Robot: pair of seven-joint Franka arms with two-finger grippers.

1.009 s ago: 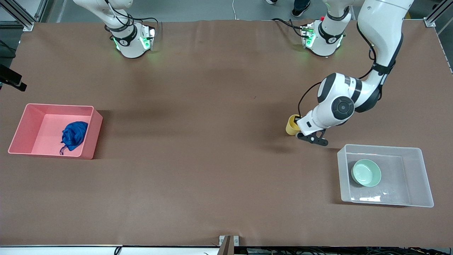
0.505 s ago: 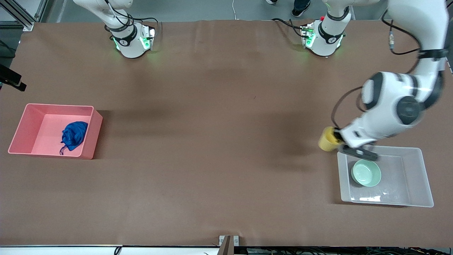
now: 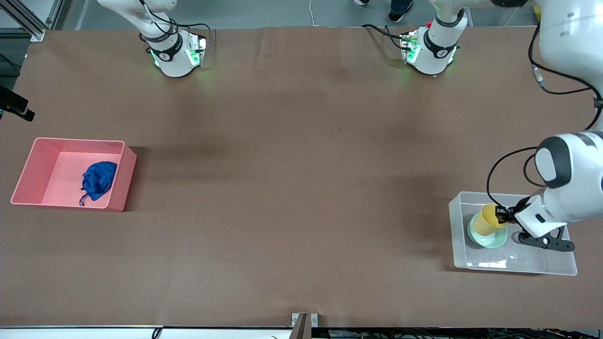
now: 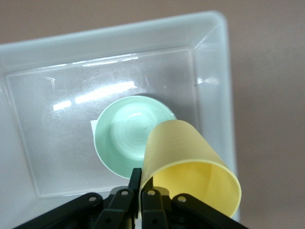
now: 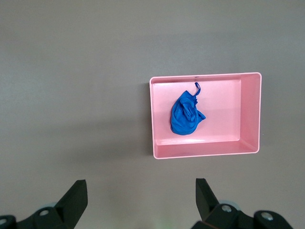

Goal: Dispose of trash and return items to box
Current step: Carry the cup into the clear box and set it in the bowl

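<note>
The yellow cup's closed end (image 3: 483, 227) is pointing down above the mint-green bowl (image 3: 489, 240) in the clear box, so the robot's left gripper continues downward until the cup rests there.
My left gripper (image 3: 504, 216) is shut on the rim of the yellow cup (image 3: 487, 220), one finger inside and one outside. It holds the cup tilted over the clear plastic box (image 3: 513, 195), just above the mint-green bowl (image 3: 490, 240) that lies in the box. In the left wrist view the gripper (image 4: 142, 179) pinches the cup (image 4: 186, 162) over the bowl (image 4: 124, 138) inside the box (image 4: 209, 57). The blue wad (image 3: 98, 180) lies in the pink bin (image 3: 70, 141). My right gripper (image 5: 140, 191) is open and empty, high over the table, looking down on the wad (image 5: 187, 114).
The pink bin (image 5: 205, 152) stands at the right arm's end of the table, the clear box at the left arm's end, near the table's edge. Both arm bases (image 3: 174, 52) stand along the table's top edge. A white label (image 4: 93, 125) shows under the bowl.
My left arm has carried the yellow cup from over the bare table toward the left arm's end, and it now hangs over the clear box above the bowl. The wad and pink bin have not moved.
</note>
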